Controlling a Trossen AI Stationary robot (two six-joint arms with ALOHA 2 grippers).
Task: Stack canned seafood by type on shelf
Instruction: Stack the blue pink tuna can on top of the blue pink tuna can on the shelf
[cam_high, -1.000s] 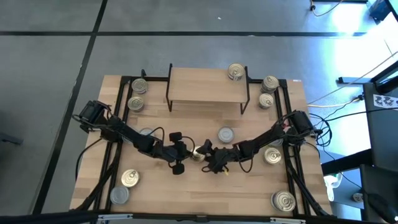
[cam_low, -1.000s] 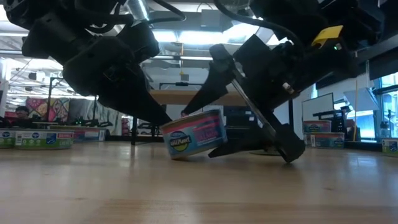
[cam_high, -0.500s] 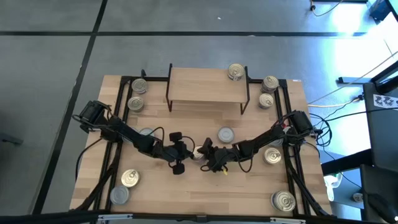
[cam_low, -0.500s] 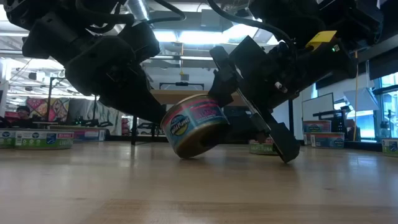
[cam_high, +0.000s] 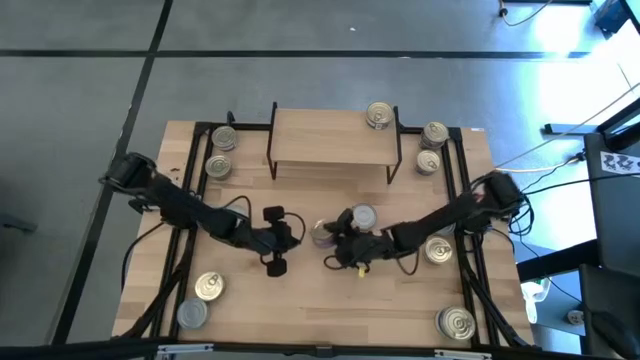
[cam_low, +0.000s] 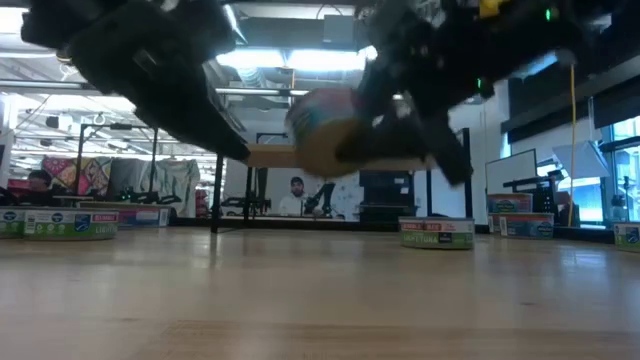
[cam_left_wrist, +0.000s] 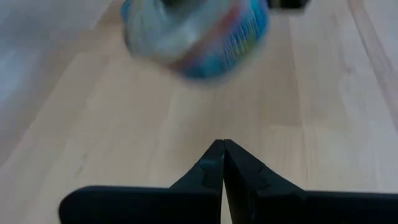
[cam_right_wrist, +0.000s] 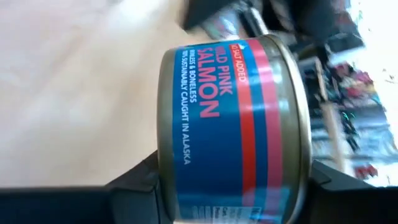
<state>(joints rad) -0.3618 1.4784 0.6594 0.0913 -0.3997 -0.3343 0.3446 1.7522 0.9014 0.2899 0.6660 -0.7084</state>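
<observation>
I should keep carrying the salmon can (cam_right_wrist: 233, 127), held by its ends in my right gripper, until it rests on the gold-lidded can's top (cam_high: 380, 111), which is clear.
My right gripper (cam_high: 328, 238) is shut on a can of pink salmon (cam_right_wrist: 230, 124) with a blue and red label, held above the middle of the table (cam_high: 300, 300). In the low view this can (cam_low: 325, 128) hangs tilted, clear of the wood. My left gripper (cam_left_wrist: 222, 163) is shut and empty, just to the can's left (cam_high: 290, 234) and raised off the table. The shelf (cam_high: 330, 138) stands at the far middle with one gold-lidded can (cam_high: 378, 115) at its right end. My right gripper pinches the salmon can between its two fingers, one finger (cam_right_wrist: 140, 183) at the can's one flat end and the other (cam_right_wrist: 323, 180) at the lid end (cam_right_wrist: 300, 134). The fingers come slanting down from the table's right. The can is lifted clear and tilted.
Two cans (cam_high: 222, 150) sit left of the shelf and two (cam_high: 431, 146) to its right. A silver-lidded can (cam_high: 363, 217) lies just beyond my right gripper, another can (cam_high: 437, 250) by the right arm. More cans sit near left (cam_high: 200, 300) and near right (cam_high: 455, 322).
My right gripper has shut on the salmon can, rolled its wrist and gone up, lifting the can, which stood tipped on one edge, clear of the table. My left gripper, shut all along, has risen and drawn back a little from the can toward the table's left.
</observation>
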